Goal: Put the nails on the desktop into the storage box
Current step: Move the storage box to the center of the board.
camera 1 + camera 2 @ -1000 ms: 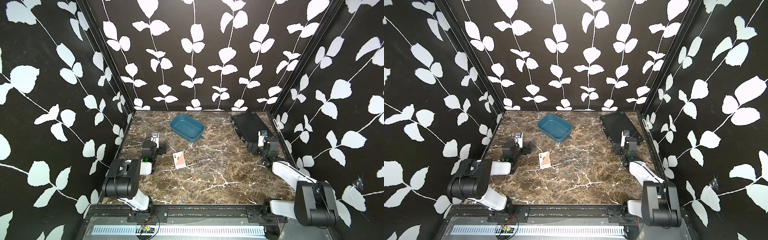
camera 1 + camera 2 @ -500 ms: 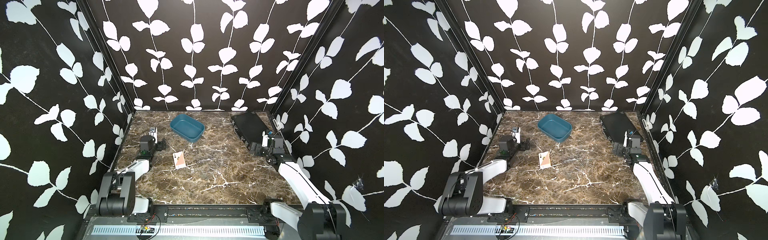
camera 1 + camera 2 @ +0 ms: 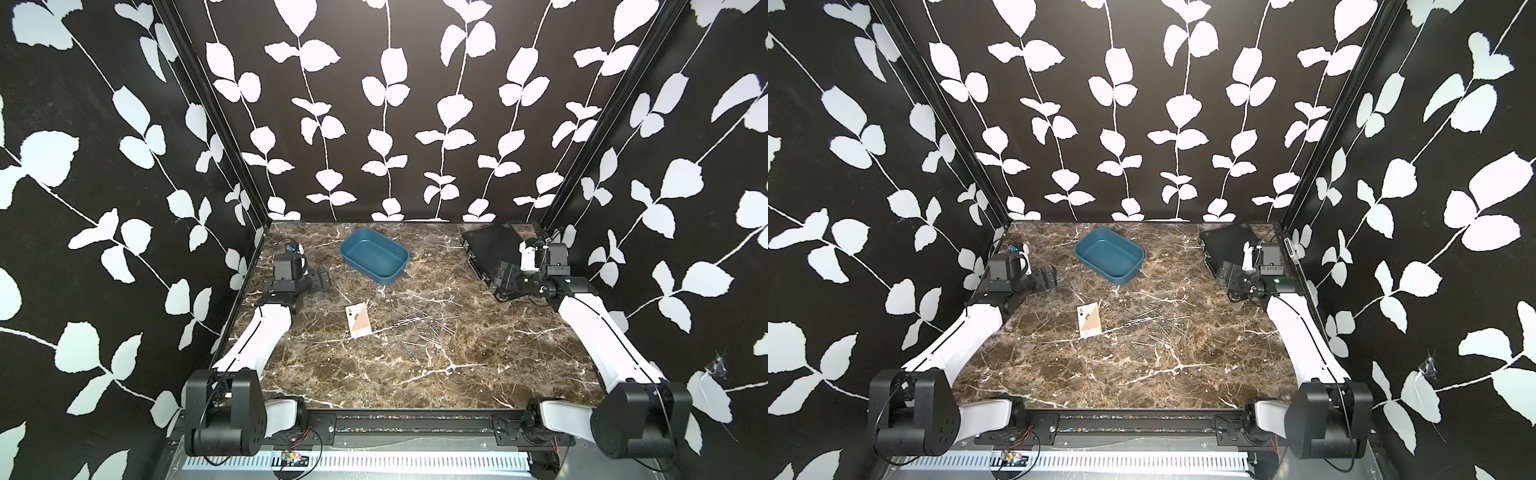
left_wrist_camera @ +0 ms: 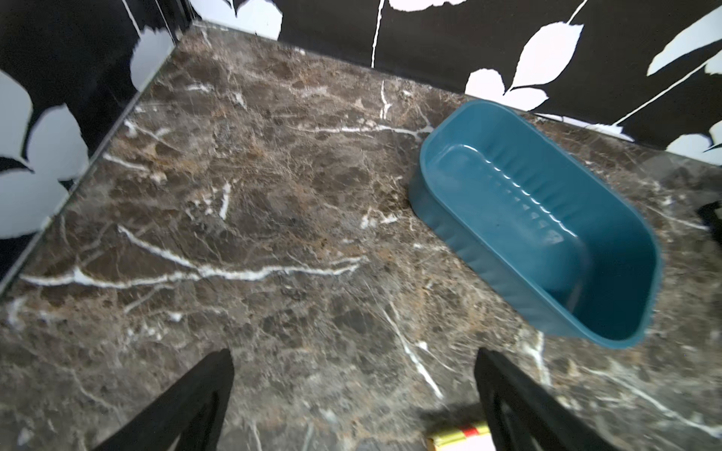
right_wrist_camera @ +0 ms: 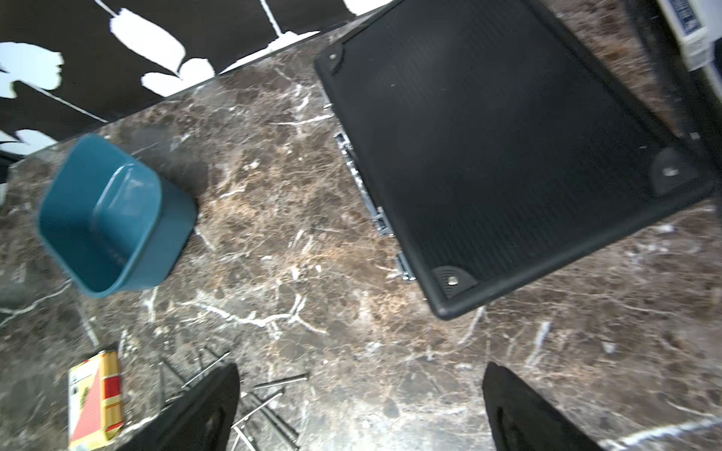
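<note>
The teal storage box's end is clear of the black case, so I should keep moving my right gripper until its open fingers are on both sides of the storage box's rim.
Several thin silvery nails lie scattered mid-desktop; some show beside my right fingers. The teal storage box stands empty at the back, also seen in the left wrist view and the right wrist view. My left gripper hovers open at the left edge, apart from the box. My right gripper is open over the near end of the black case, holding nothing.
A flat black case lies at the back right. A pack of playing cards lies left of the nails. Patterned walls close in three sides.
Both arms have lifted higher over the desktop. The grippers rose and stayed open; nothing on the desktop moved.
</note>
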`<state>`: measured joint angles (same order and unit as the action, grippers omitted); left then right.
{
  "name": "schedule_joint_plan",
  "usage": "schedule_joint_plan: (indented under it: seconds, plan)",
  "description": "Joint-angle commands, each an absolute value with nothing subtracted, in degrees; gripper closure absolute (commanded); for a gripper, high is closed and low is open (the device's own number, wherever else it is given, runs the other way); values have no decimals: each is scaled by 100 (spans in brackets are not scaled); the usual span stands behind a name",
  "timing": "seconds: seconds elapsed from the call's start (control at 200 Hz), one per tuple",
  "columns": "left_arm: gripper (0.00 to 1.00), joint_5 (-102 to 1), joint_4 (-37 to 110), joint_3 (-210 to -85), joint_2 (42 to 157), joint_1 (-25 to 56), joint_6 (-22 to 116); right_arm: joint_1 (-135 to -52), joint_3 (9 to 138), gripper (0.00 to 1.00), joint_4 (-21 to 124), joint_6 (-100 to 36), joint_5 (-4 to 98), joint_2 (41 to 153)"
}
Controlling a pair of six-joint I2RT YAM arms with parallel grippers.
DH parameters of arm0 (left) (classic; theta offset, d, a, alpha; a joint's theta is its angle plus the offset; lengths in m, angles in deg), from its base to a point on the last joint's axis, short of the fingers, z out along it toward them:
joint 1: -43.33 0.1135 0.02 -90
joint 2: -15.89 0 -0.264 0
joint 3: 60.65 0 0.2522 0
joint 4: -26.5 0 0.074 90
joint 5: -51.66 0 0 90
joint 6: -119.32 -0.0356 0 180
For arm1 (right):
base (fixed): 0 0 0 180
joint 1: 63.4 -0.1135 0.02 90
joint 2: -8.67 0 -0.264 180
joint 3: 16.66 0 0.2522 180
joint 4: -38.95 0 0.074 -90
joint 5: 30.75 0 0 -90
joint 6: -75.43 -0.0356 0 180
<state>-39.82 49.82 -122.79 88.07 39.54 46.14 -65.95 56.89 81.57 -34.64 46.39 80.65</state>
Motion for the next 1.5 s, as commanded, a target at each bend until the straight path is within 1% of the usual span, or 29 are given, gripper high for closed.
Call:
schedule_joint_plan:
  seconds: [0.0,0.2,0.425,0.545,0.685,0.86,0.975,1.1,1.29,1.495]
  plan:
    - [1,-4268,6145,-12782,8648,3613,5011,-6711,6009,1,7938,-3694,4366,7950]
    - [1,-4533,6776,-13496,8913,3099,4876,-6914,6267,1,7841,-3878,4191,8174]
    - [1,-4758,7193,-14190,9398,3030,4309,-6964,6566,0,8280,-4268,4070,8558]
    - [1,-5157,7481,-14572,9801,3011,3927,-7056,6654,1,8478,-4650,4034,8721]
    - [1,-4926,7772,-14805,10065,2997,3702,-7426,6794,1,8733,-5040,4273,8980]
    - [1,-4754,8011,-15074,10399,2997,3923,-7948,7686,1,9338,-5230,4244,9857]
    - [2,-4975,8240,-15219,10521,2997,4381,-8196,8037,2,8843,-5728,3545,10536]
    - [2,-5064,8039,-14826,10264,2963,4688,-8587,8511,3,8288,-6036,3414,11198]
    - [2,-5024,7808,-14291,9851,2962,4743,-8981,9557,6,8464,-6346,3603,12209]
    - [1,-5050,7969,-14616,10153,2962,4541,-9148,10622,10,8822,-6600,3935,13144]
